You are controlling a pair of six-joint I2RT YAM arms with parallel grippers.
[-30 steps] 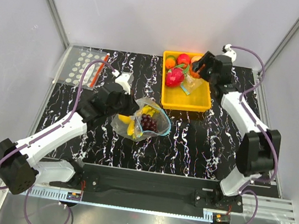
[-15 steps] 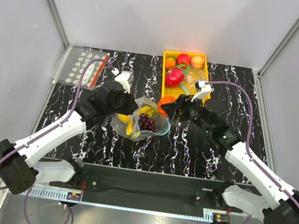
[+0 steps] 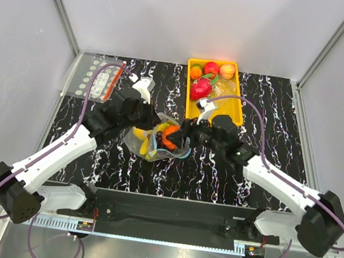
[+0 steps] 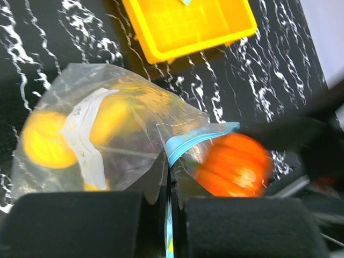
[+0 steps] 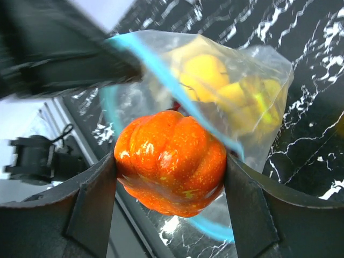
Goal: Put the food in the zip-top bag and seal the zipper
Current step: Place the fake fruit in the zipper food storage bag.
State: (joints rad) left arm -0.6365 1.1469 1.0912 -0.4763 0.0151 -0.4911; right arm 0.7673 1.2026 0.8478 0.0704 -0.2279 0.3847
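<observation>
I should move my right gripper on toward the bag, because the fruit sits right at the opening, below the bag's upper zipper strip (image 5: 213, 124). I should then bring the fruit under that strip into the bag's opening (image 5: 161, 102) before I open the gripper.
The clear zip-top bag (image 3: 152, 144) lies mid-table with its teal-blue zipper strip (image 4: 200, 138) held open. My left gripper (image 3: 140, 119) is shut on the bag's mouth edge (image 4: 170, 177). Yellow fruits (image 4: 45, 138) show through the plastic, also in the right wrist view (image 5: 207, 75). My right gripper (image 3: 178, 132) is shut on the round orange-red fruit (image 5: 171, 161), ribbed like a small pumpkin, at the bag's mouth (image 3: 168, 135). The fruit shows blurred in the left wrist view (image 4: 234, 164). Some grapes are partly hidden.
A yellow tray (image 3: 222, 113) at the back holds several more toy fruits (image 3: 211, 68). A clear bag with white dots and a red strip (image 3: 99, 79) lies at the back left. Grey walls close in the table.
My right gripper has carried the orange-red fruit from the yellow tray leftward down to the bag's mouth. My left gripper has kept its hold on the bag edge.
</observation>
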